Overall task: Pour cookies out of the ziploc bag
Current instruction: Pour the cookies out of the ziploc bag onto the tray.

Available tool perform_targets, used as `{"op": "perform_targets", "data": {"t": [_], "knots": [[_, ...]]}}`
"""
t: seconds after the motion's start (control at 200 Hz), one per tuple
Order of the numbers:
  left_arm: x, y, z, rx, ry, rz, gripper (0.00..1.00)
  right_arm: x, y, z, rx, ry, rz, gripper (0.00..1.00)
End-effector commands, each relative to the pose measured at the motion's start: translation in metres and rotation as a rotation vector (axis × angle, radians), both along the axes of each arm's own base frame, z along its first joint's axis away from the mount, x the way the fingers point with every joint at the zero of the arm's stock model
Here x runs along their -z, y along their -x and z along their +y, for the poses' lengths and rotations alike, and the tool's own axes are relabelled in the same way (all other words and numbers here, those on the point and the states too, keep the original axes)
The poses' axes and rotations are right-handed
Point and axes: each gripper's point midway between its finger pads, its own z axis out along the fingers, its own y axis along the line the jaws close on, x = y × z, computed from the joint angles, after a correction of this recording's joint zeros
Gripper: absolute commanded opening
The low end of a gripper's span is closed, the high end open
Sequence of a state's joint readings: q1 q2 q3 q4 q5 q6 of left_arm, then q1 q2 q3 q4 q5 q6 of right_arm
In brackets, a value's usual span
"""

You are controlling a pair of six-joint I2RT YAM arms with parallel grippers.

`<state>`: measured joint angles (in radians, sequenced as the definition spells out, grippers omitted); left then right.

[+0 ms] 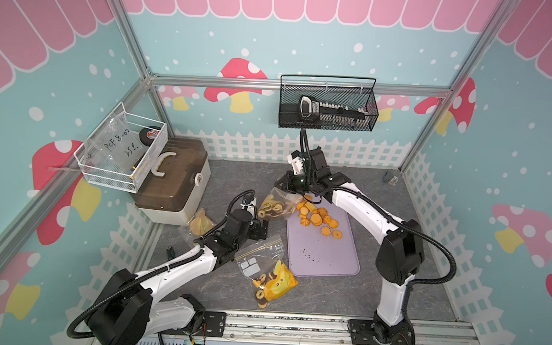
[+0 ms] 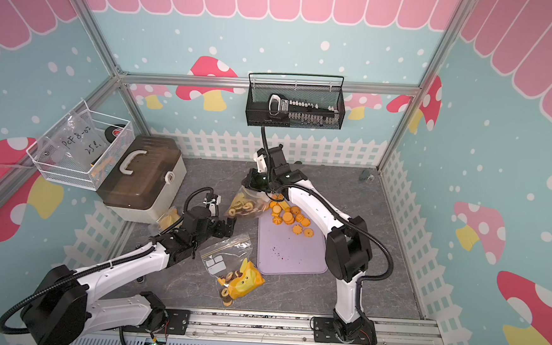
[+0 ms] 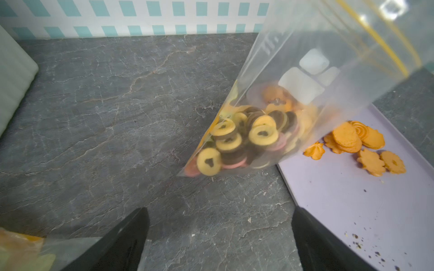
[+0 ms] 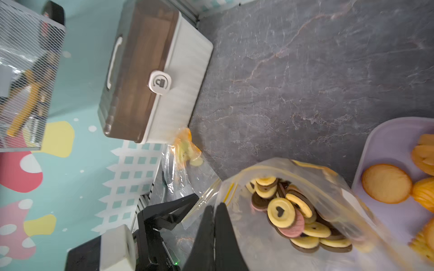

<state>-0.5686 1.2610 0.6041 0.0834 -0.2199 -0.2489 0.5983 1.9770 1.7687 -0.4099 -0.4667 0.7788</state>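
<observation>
I see cookies in the bag's low corner (image 1: pixel 264 214) off the mat, so next my left gripper pinches that corner while my right gripper pulls the bag's opening over the mat (image 1: pixel 304 229).
My right gripper (image 1: pixel 284 183) (image 4: pixel 215 206) is shut on the top edge of the clear ziploc bag (image 1: pixel 281 201) (image 3: pixel 305 77) and holds it up beside the far left corner of the lilac mat (image 1: pixel 325 258). Yellow, brown and pink ring cookies (image 3: pixel 244 140) (image 4: pixel 293 218) fill the bag's low corner. Orange round and flower-edged cookies (image 1: pixel 319 220) (image 3: pixel 357 143) lie on the mat's far end. My left gripper (image 1: pixel 260 225) (image 3: pixel 219 211) stands open just in front of the bag's low corner, its jaws wide apart over bare table with nothing between them.
A second ziploc bag (image 1: pixel 267 271) with a yellow packet and cookies lies left of the mat's near end. A third bag (image 1: pixel 199 223) rests against a brown-lidded white box (image 1: pixel 172 180). A white wire basket (image 1: pixel 121 150) and a black mesh basket (image 1: pixel 328 104) hang on the walls.
</observation>
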Motion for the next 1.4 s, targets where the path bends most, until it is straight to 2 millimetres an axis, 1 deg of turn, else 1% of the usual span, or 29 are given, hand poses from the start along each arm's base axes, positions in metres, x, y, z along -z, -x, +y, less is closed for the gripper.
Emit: {"op": "perform_targets", "data": {"t": [0.0,0.085,0.21,0.305,0.385,0.405,0.415,0.43,0.515,0.555,0.731,0.806,0.901,1.046,1.181,1.271,1.391], "knots": [[0.002,-0.012,-0.009,0.018,0.021,-0.043,0.99,0.035,0.013,-0.002,-0.050,0.074,0.063,0.02],[0.000,-0.019,-0.013,0.024,0.033,-0.067,0.99,0.037,0.013,-0.006,-0.043,0.090,0.053,0.02],[-0.007,-0.028,-0.024,0.089,0.034,-0.105,0.99,0.037,0.015,-0.010,-0.037,0.094,0.050,0.02],[-0.011,-0.037,-0.018,0.097,0.060,-0.112,0.99,0.037,0.015,-0.011,-0.033,0.088,0.050,0.02],[-0.017,-0.042,-0.010,0.132,0.137,-0.128,0.99,0.034,0.014,-0.014,-0.024,0.075,0.040,0.02],[-0.018,-0.041,-0.014,0.161,0.155,-0.131,0.99,0.033,0.013,-0.015,-0.022,0.070,0.037,0.01],[-0.017,-0.044,-0.008,0.156,0.158,-0.131,0.99,0.032,0.013,-0.015,-0.021,0.068,0.035,0.02],[-0.017,-0.046,-0.006,0.164,0.163,-0.131,0.99,0.032,0.013,-0.016,-0.021,0.066,0.035,0.02],[-0.013,-0.049,-0.009,0.247,0.132,-0.120,0.99,0.024,0.012,-0.018,-0.021,0.049,0.028,0.02],[-0.015,-0.050,-0.013,0.285,0.111,-0.119,0.99,0.022,0.010,-0.020,-0.021,0.040,0.028,0.02],[-0.019,-0.050,-0.028,0.399,0.112,-0.113,0.99,0.013,0.008,-0.022,-0.041,0.000,0.029,0.02],[-0.019,-0.050,-0.032,0.429,0.111,-0.111,0.99,0.005,0.007,-0.021,-0.051,-0.024,0.014,0.02],[-0.020,-0.048,-0.035,0.455,0.112,-0.114,0.99,-0.003,0.007,-0.019,-0.061,-0.054,0.013,0.02],[-0.020,-0.044,-0.041,0.497,0.118,-0.109,0.99,-0.010,0.005,-0.017,-0.066,-0.077,0.015,0.02],[-0.021,-0.050,-0.044,0.510,0.106,-0.084,0.99,-0.019,0.004,-0.019,-0.071,-0.100,0.015,0.01],[-0.025,-0.053,-0.044,0.531,0.058,-0.071,0.99,-0.024,0.003,-0.025,-0.062,-0.108,0.015,0.01],[-0.017,-0.054,-0.038,0.577,-0.086,-0.013,0.99,-0.026,0.002,-0.031,-0.063,-0.121,0.027,0.01]]}}
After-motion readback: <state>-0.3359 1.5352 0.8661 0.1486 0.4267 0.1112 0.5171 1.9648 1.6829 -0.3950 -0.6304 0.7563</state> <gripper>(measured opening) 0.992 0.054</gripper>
